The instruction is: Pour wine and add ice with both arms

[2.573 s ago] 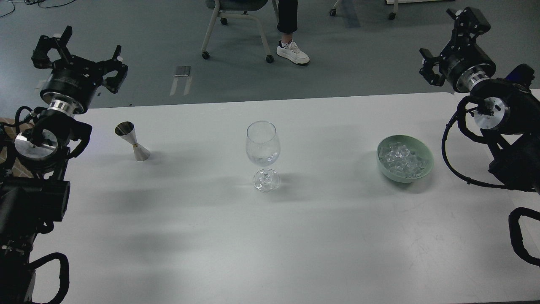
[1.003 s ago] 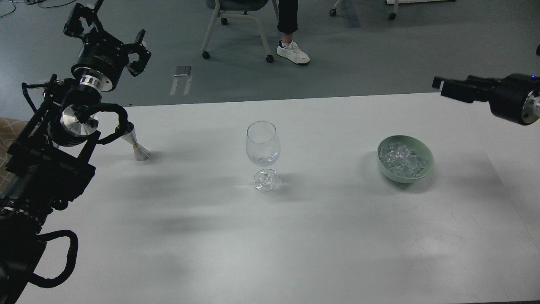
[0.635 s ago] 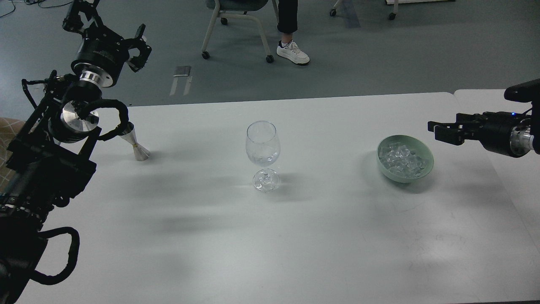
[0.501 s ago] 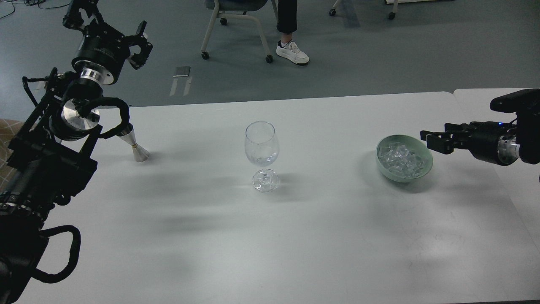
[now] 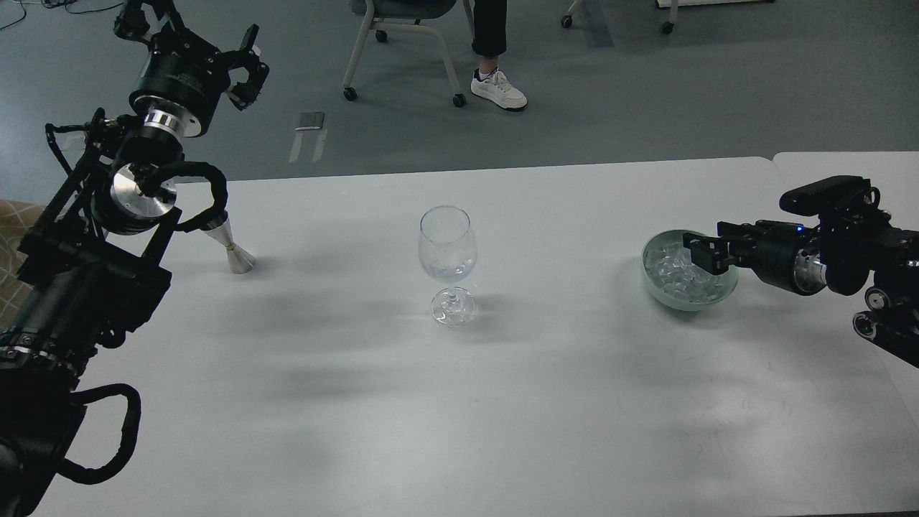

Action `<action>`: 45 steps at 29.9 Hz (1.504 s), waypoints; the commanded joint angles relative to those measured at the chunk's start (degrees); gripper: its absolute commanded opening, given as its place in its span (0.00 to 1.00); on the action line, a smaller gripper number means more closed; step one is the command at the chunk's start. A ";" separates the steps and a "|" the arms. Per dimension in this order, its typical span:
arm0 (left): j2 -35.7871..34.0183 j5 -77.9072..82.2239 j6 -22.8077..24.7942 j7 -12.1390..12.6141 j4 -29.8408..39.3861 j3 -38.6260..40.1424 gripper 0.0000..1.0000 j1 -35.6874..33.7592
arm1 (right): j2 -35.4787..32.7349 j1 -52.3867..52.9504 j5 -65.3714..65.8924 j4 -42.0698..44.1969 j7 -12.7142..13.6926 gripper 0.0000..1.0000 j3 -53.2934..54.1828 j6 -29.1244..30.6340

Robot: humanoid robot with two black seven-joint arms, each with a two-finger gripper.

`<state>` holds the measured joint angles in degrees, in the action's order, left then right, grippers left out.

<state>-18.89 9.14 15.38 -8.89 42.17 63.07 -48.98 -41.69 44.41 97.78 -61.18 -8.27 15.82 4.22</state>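
Note:
My gripper will bring an ice cube (image 5: pixel 689 272) free when it lifts, and the pale green bowl should stay behind, because the heaped cubes show separate edges at odd angles (image 5: pixel 670 268).
A clear wine glass (image 5: pixel 446 248) stands at the table's middle, empty. A pale green bowl (image 5: pixel 682 300) at the right holds many ice cubes (image 5: pixel 669 270). My right gripper (image 5: pixel 700 253) reaches in from the right, low over the bowl's right side just above the ice, fingers slightly apart and empty. A steel jigger (image 5: pixel 231 250) stands at the left, its top hidden behind my left arm's cable. My left gripper (image 5: pixel 195 34) is open and empty, raised high beyond the table's far left edge.
The white table (image 5: pixel 459 402) ends at its far edge just behind the glass. A second table (image 5: pixel 833 164) adjoins at the right. A wheeled chair (image 5: pixel 402 29) and a seated person's shoe (image 5: pixel 497 89) are on the floor beyond.
My right arm swung down and leftward from high at the right until its gripper hangs over the ice bowl. My left gripper rose and shifted slightly right. Glass, jigger and bowl stayed put.

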 commanded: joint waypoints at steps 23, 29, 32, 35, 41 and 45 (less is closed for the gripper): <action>-0.09 -0.44 0.09 -0.08 -0.24 0.21 0.97 0.55 | 2.14 -0.20 0.30 1.06 -0.08 0.53 -1.49 -0.09; -0.18 -0.44 0.09 -0.08 -0.42 0.13 0.97 0.55 | 2.58 -0.11 0.30 2.20 0.00 0.49 -1.49 -0.09; -0.27 -0.44 0.09 -0.08 -0.51 0.13 0.97 0.55 | 2.67 -0.20 0.30 2.47 0.00 0.46 -1.58 -0.18; -0.27 -0.44 0.00 -0.08 -0.59 0.13 0.97 0.55 | 2.76 -0.20 0.30 2.47 0.00 0.45 -1.58 -0.18; -0.27 -0.44 0.00 -0.08 -0.51 0.21 0.97 0.55 | 3.02 -0.20 0.30 2.55 0.00 0.41 -1.49 -0.09; -0.27 -0.44 -0.09 -0.08 -0.59 0.30 0.97 0.55 | 3.81 -0.20 0.30 2.73 0.00 0.41 -1.58 -0.18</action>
<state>-19.16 8.70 15.31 -8.96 41.58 63.26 -48.43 -38.43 44.21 98.09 -58.60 -8.26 14.30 4.04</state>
